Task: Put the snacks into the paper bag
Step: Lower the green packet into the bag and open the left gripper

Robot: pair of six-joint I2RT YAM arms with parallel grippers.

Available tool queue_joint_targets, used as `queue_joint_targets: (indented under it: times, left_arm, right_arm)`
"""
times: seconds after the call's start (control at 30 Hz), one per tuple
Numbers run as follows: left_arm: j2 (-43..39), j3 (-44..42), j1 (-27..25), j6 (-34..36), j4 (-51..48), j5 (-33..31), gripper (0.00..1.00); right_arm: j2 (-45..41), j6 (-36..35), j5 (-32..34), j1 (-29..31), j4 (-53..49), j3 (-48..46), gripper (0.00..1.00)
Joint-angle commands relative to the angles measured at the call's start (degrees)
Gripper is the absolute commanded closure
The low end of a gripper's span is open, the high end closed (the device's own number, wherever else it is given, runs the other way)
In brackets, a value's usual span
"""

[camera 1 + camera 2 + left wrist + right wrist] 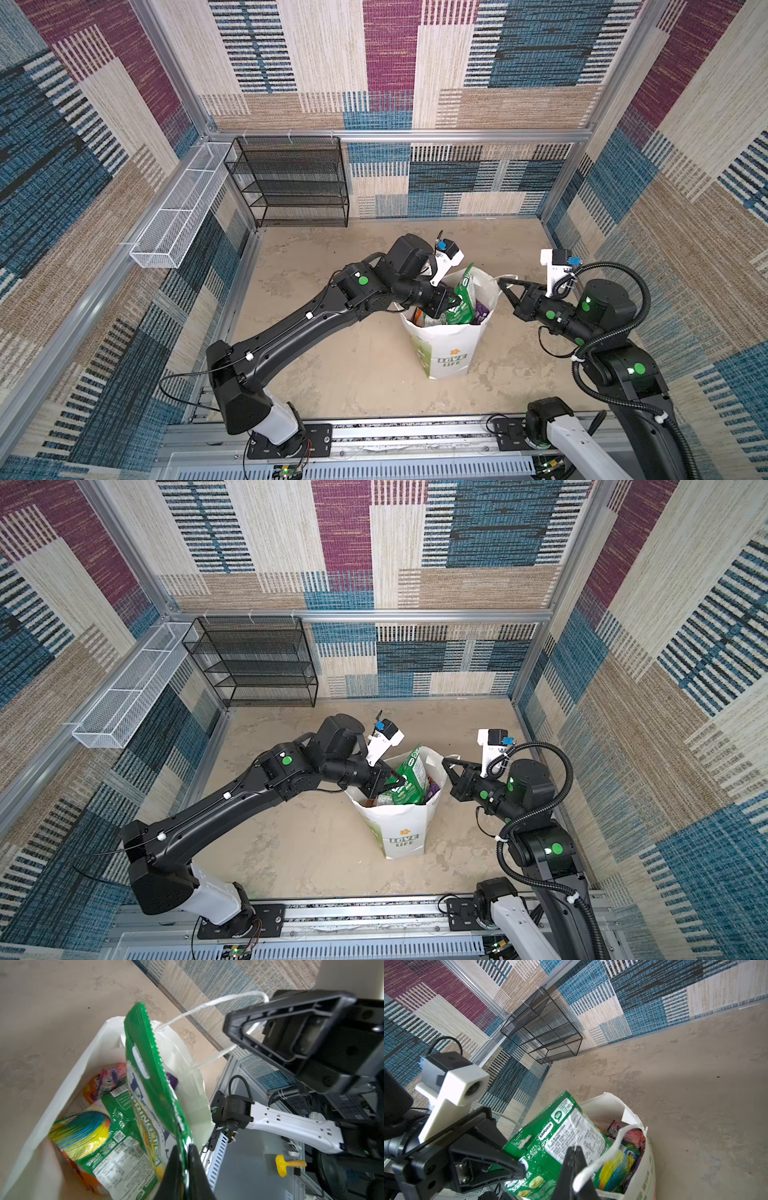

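Note:
The green snack packet (412, 780) is upright inside the paper bag's opening, so my left gripper carries on lowering it and lets go over the snacks inside (421, 318).
The white paper bag (449, 345) (401, 825) stands upright mid-table with its mouth open. My left gripper (453, 300) (395, 780) (186, 1153) is shut on the upper part of a green snack packet (466, 293) (149, 1076) (550, 1138), which stands upright in the bag's mouth and pokes above the rim. Several other snacks (83, 1132) lie inside, green, orange, pink and rainbow-coloured. My right gripper (501, 283) (444, 762) (574, 1150) is shut on the bag's white cord handle (207, 1004) (612, 1147) at the right rim and holds it taut.
A black mesh shelf (291, 183) stands against the back wall at the left. A white mesh basket (178, 212) hangs on the left wall. The metal rail (395, 432) carrying both arm bases runs along the front edge. Patterned walls enclose the table.

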Motion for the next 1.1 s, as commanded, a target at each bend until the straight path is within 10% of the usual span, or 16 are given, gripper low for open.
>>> queue_joint_targets:
  times: [0.0, 0.47, 0.73, 1.07]
  left_arm:
    - [0.3, -0.6, 0.0, -1.2, 0.9, -1.1, 1.00]
    - [-4.9, -12.1, -0.1, -6.6, -1.3, -16.1, 0.99]
    - [-8.0, -10.5, -0.1, -7.4, -3.0, -21.7, 0.58]
    - [-9.5, -2.9, -2.1, -2.3, -4.3, -19.3, 0.54]
  right_arm:
    - [-0.3, 0.2, -0.7, 0.0, 2.9, 0.0, 0.96]
    - [1.1, -0.1, -1.2, -0.1, 4.9, -0.4, 0.95]
    - [0.8, -0.3, -1.2, -0.1, 4.4, 0.1, 0.95]
    - [0.4, -0.2, -0.9, -0.1, 3.8, 0.7, 0.95]
